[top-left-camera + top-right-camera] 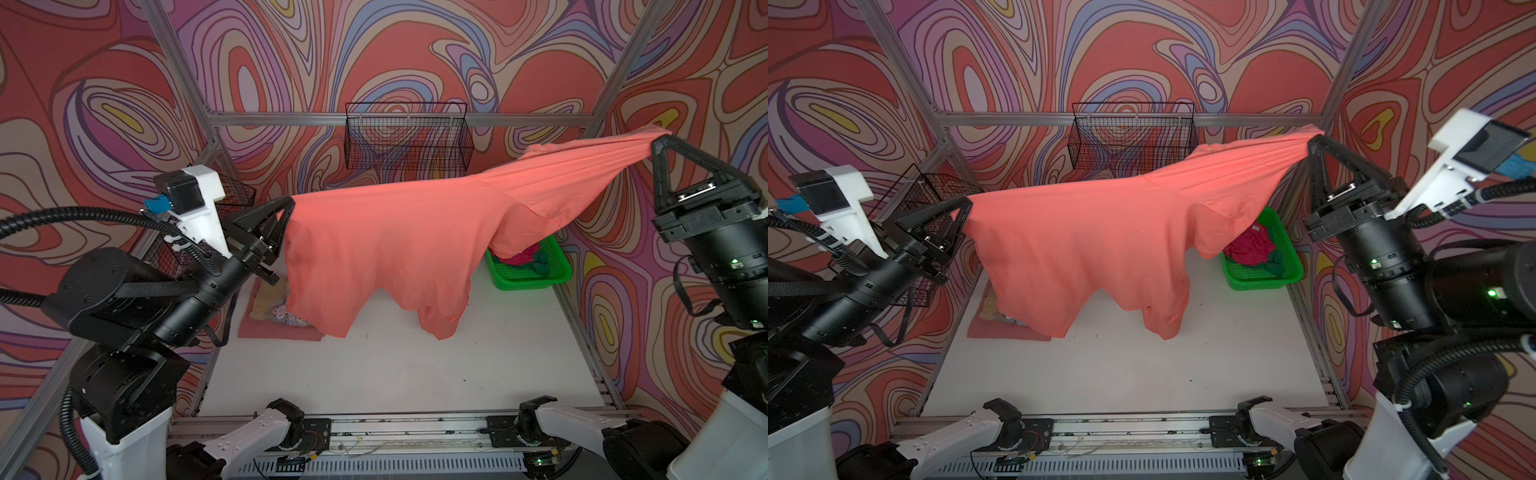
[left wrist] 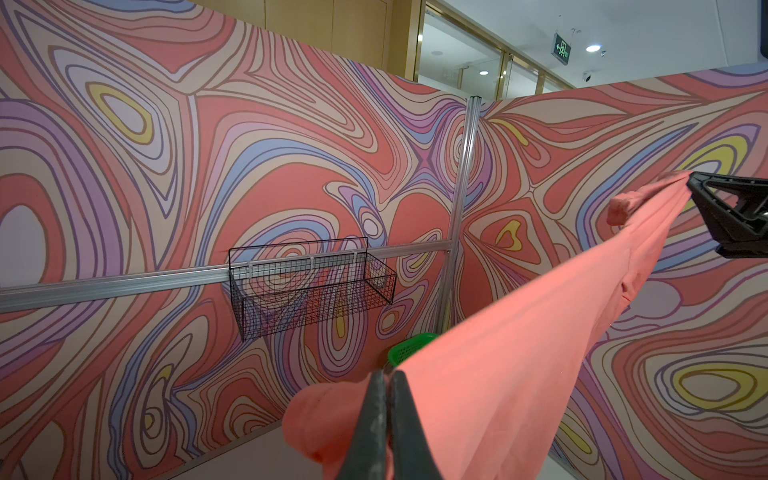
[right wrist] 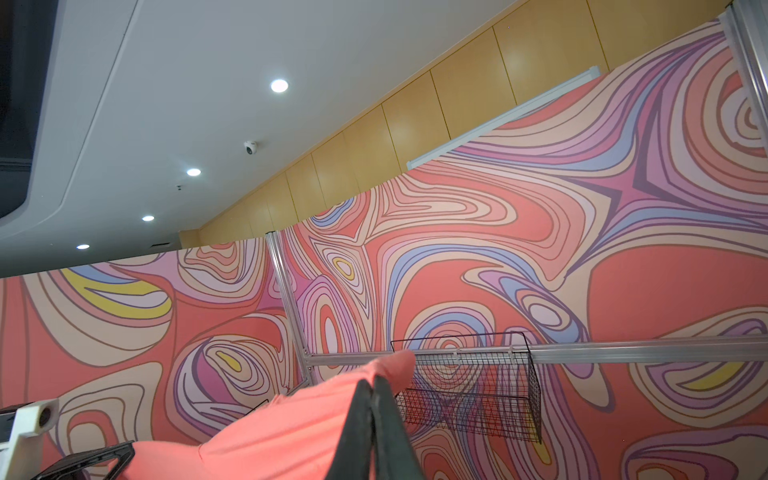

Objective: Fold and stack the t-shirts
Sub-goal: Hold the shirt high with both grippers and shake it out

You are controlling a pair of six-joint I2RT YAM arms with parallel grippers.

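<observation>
The coral-orange t-shirt's upper edge (image 1: 392,188) hangs tight between the two grippers, so the robot's left gripper should move outward and lower it flat onto the white table (image 1: 389,360).
A coral-orange t-shirt (image 1: 390,241) (image 1: 1084,241) hangs stretched in the air between both arms, its lower edge and sleeves dangling above the white table (image 1: 395,374). My left gripper (image 1: 289,203) (image 2: 388,376) is shut on one edge of it. My right gripper (image 1: 658,141) (image 3: 372,380) is shut on the opposite end, held higher. A folded salmon-pink t-shirt (image 1: 266,330) with a tan printed one (image 1: 270,301) on it lies at the table's left, partly hidden. Magenta-pink (image 1: 1250,249) and dark green (image 1: 1277,264) t-shirts lie crumpled in the green basket (image 1: 1262,282).
A black wire basket (image 1: 409,139) hangs on the back rail. Another wire basket (image 1: 930,232) hangs on the left wall behind the left arm. Aluminium frame posts and patterned walls close in the table on three sides.
</observation>
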